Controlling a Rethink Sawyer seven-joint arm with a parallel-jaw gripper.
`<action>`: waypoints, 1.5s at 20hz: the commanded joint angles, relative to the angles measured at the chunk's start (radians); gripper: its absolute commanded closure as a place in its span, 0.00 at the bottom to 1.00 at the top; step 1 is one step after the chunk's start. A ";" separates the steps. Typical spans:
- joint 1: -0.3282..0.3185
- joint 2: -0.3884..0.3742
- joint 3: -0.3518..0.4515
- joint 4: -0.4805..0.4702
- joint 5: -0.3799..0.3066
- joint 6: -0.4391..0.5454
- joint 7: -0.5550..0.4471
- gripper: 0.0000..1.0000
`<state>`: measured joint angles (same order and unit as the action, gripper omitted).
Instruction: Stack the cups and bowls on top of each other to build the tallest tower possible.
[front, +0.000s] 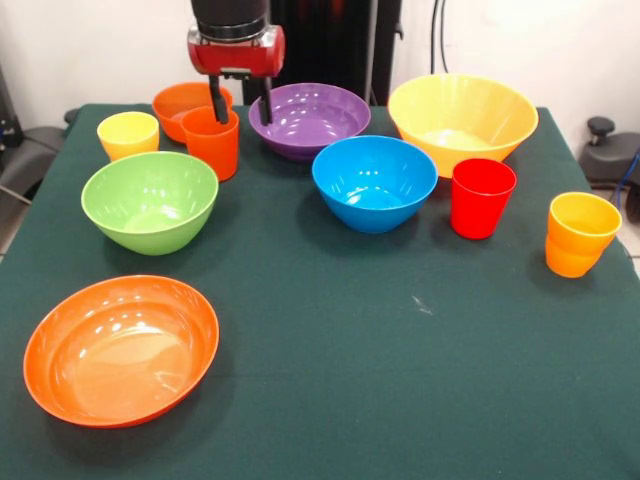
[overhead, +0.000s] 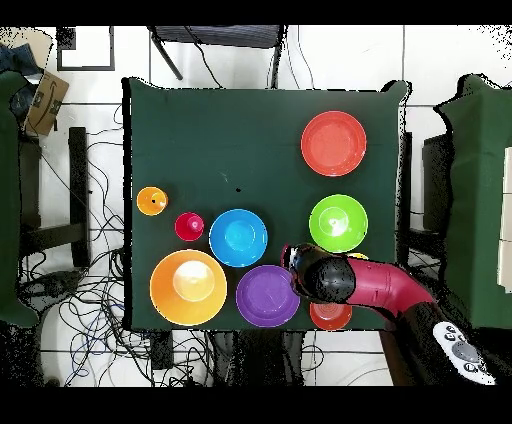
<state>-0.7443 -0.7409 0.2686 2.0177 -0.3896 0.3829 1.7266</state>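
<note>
The green bowl (front: 150, 203) stands free, its sides flaring out over a narrow base (front: 155, 245). I expect it to slide a little when I put the orange cup inside.
My gripper (front: 241, 108) is open at the table's far side. Its left finger hangs over the mouth of the orange cup (front: 212, 142), and its right finger is by the purple bowl's (front: 310, 118) left rim. It holds nothing. The yellow cup (front: 128, 133), small deep orange bowl (front: 180, 100), green bowl (front: 150, 200), blue bowl (front: 375, 182), big yellow bowl (front: 462, 120), red cup (front: 482, 197), yellow-orange cup (front: 580, 233) and wide shallow orange bowl (front: 120, 348) all stand apart, upright, none stacked. In the overhead view the arm (overhead: 375, 285) hides the orange cup.
The dark green tablecloth (front: 400, 380) covers the table. In the overhead view, chairs and cables surround the table (overhead: 230, 130), and a white button panel is built into the robot's arm.
</note>
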 joint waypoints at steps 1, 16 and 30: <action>0.023 0.074 0.031 -0.044 -0.043 0.011 0.016 0.00; 0.190 0.119 -0.203 -0.165 -0.162 0.017 0.076 0.00; 0.205 0.193 -0.217 -0.175 -0.149 -0.018 0.048 0.00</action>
<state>-0.5560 -0.5931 0.0131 1.9143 -0.4972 0.3823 1.7266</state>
